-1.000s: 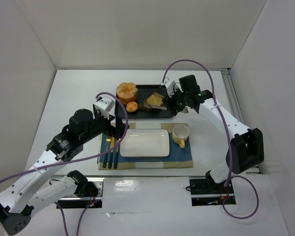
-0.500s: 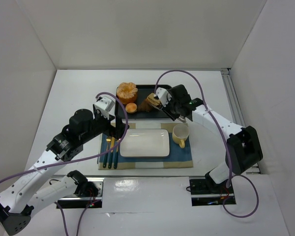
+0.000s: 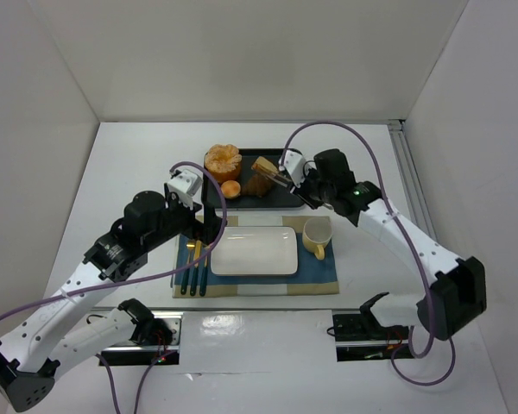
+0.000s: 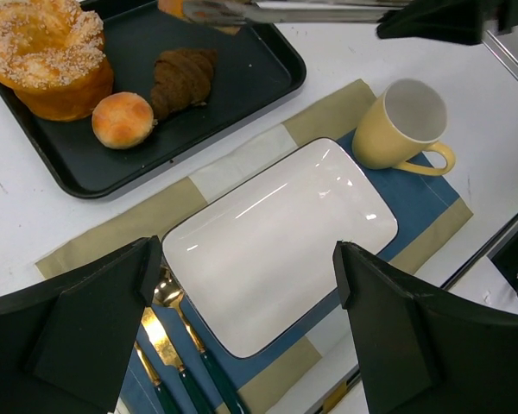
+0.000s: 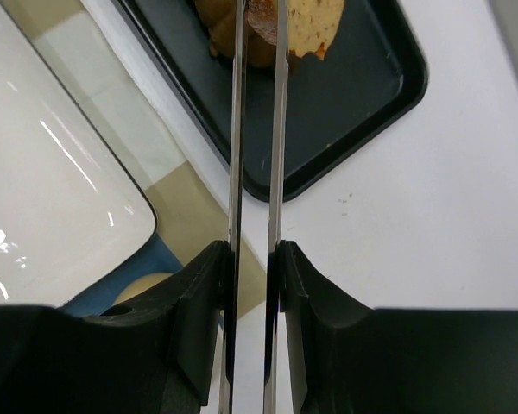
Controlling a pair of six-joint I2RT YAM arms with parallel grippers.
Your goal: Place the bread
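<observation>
My right gripper should keep carrying the slice of bread [image 3: 263,166] until it hangs low over the white plate [image 3: 255,251], because the tongs are pinching the bread and the plate is empty.
A slice of bread [image 3: 263,166] is pinched in the tips of metal tongs [image 3: 282,177], a little above the black tray [image 3: 287,198]. My right gripper [image 3: 307,186] is shut on the tongs' handles. In the right wrist view the two blades [image 5: 237,129] run up to the bread [image 5: 306,21] over the tray [image 5: 354,95]. My left gripper [image 3: 209,226] is open and empty, hovering over the white rectangular plate [image 3: 254,251]. In the left wrist view the plate [image 4: 276,233] lies between its fingers [image 4: 147,259].
The tray also holds a large sugared bun [image 3: 222,160], a small round roll [image 3: 231,188] and a dark croissant [image 3: 257,185]. A yellow mug [image 3: 317,235] stands right of the plate on the blue and tan placemat [image 3: 324,278]. Gold cutlery [image 3: 192,267] lies left of the plate.
My right gripper squeezed the tongs together and rose a little. The bread slice now hangs in the tongs' tips, further left on the tray. The left arm barely moved.
</observation>
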